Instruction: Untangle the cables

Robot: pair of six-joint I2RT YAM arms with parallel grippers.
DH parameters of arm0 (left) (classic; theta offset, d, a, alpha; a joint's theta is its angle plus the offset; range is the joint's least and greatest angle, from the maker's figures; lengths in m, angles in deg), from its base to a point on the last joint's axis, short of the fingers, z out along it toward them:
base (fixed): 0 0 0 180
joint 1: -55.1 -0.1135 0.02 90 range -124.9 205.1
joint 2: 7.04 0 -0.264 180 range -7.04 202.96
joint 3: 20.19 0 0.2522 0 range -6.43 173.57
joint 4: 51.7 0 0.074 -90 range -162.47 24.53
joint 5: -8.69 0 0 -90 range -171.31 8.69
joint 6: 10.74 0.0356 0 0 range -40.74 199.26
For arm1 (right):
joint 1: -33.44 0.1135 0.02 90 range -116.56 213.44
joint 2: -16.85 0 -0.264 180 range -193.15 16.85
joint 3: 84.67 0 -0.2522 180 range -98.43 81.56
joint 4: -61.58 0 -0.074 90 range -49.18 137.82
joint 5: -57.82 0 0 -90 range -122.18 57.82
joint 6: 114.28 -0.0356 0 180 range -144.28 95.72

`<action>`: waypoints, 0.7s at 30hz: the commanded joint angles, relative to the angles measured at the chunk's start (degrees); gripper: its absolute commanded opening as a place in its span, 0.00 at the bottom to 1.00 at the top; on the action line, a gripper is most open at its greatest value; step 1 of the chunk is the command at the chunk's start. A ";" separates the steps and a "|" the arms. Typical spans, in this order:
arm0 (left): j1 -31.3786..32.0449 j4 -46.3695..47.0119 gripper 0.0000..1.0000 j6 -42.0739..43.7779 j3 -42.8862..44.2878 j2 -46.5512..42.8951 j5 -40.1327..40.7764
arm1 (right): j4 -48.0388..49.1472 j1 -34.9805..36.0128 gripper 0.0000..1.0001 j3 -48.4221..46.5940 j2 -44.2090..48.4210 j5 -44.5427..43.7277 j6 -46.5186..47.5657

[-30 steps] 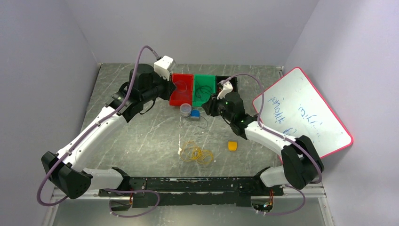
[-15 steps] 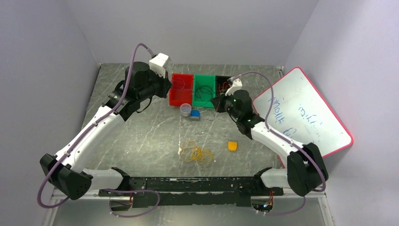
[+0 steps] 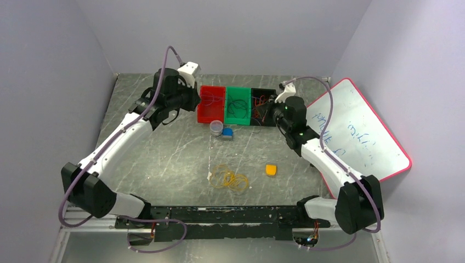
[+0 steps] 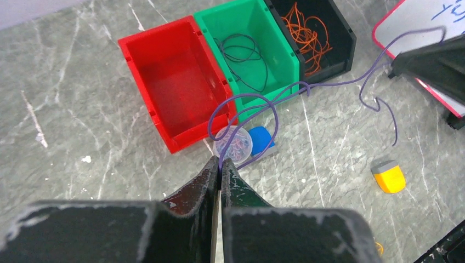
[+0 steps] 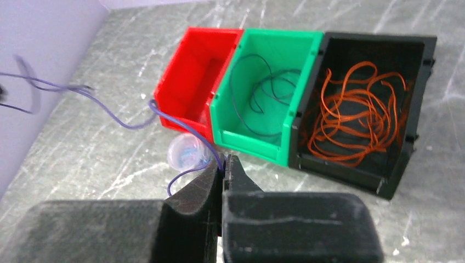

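The purple cable (image 4: 341,84) reaches wider than the green bin, so next I move my grippers closer together above the green bin (image 3: 238,106) and lower the end at my right gripper first.
A thin purple cable (image 4: 272,107) hangs between my two grippers above the table, with a loop and a kink in it. My left gripper (image 4: 220,163) is shut on one end of it, at the left side of the red bin (image 4: 175,82). Shut on the other end, near the black bin (image 5: 406,49), is my right gripper (image 5: 224,163). Dark cable (image 4: 248,55) lies in the green bin (image 4: 285,52). Orange cables (image 5: 356,109) fill the black bin. A yellow tangle of cables (image 3: 228,178) lies on the table in front of the arms' bases.
A small clear cup (image 4: 233,143) and a blue block (image 4: 262,139) stand just in front of the red and green bins. A yellow-orange block (image 3: 270,169) lies right of the yellow tangle. A whiteboard (image 3: 356,134) leans at the right wall.
My right gripper has shut on the purple cable and swung right toward the black bin. The left arm shifted slightly left, so the cable now spans between them.
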 commanded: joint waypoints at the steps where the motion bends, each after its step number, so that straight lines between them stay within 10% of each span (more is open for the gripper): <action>1: -0.46 3.31 0.07 1.25 3.40 4.38 -4.11 | 1.64 -1.39 0.00 -5.46 -3.11 4.66 0.70; 12: -2.22 3.64 0.07 3.47 14.38 17.40 -3.40 | 2.21 -2.94 0.00 -25.35 -25.06 7.01 0.17; 21: -6.15 4.31 0.07 1.91 8.02 10.73 -3.70 | 1.96 -7.36 0.00 -23.30 -24.08 -0.03 -2.02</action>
